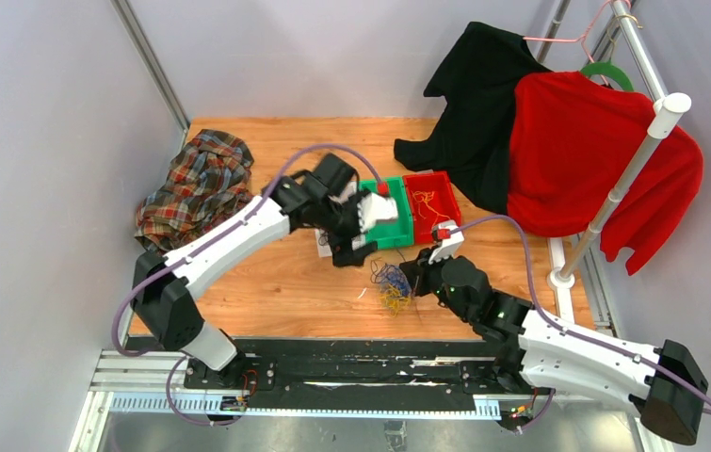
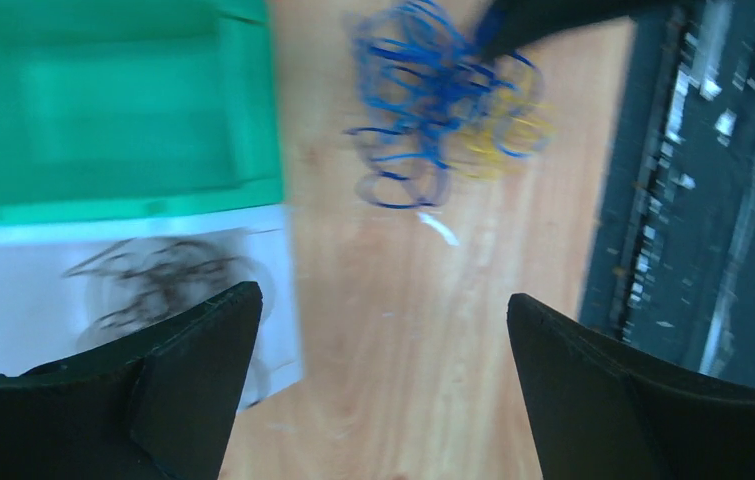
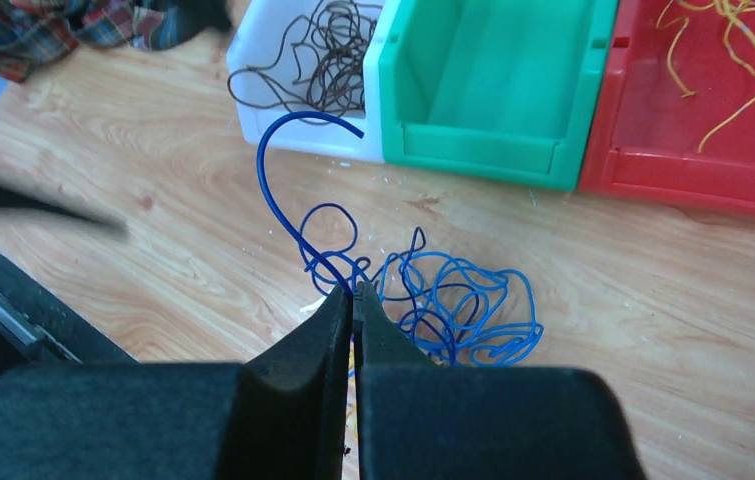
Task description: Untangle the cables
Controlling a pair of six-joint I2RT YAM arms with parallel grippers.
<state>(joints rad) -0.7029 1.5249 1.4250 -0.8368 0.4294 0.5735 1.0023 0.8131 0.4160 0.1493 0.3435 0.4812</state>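
The raised blue cable (image 1: 402, 254) will drag the yellow cable along when the robot pulls it, because the blue and yellow strands are tangled together in the clump (image 1: 391, 279).
The cables lie as a clump of blue and yellow-orange loops (image 1: 391, 287) on the wooden table in front of the bins. The clump also shows in the left wrist view (image 2: 438, 95) and the right wrist view (image 3: 458, 300). My right gripper (image 3: 354, 289) is shut on one blue cable (image 3: 271, 180), which arcs up from the clump toward the white bin. In the top view this gripper (image 1: 414, 274) sits at the clump's right edge. My left gripper (image 2: 383, 296) is open and empty above bare table beside the white bin; it also shows in the top view (image 1: 349, 250).
Three small bins stand in a row: a white bin (image 3: 253, 95) with black cables, an empty green bin (image 3: 493, 90), and a red bin (image 3: 713, 130) with yellow-orange cables. A plaid cloth (image 1: 196, 184) lies at the left. Black and red garments (image 1: 568, 141) hang on a rack at the right.
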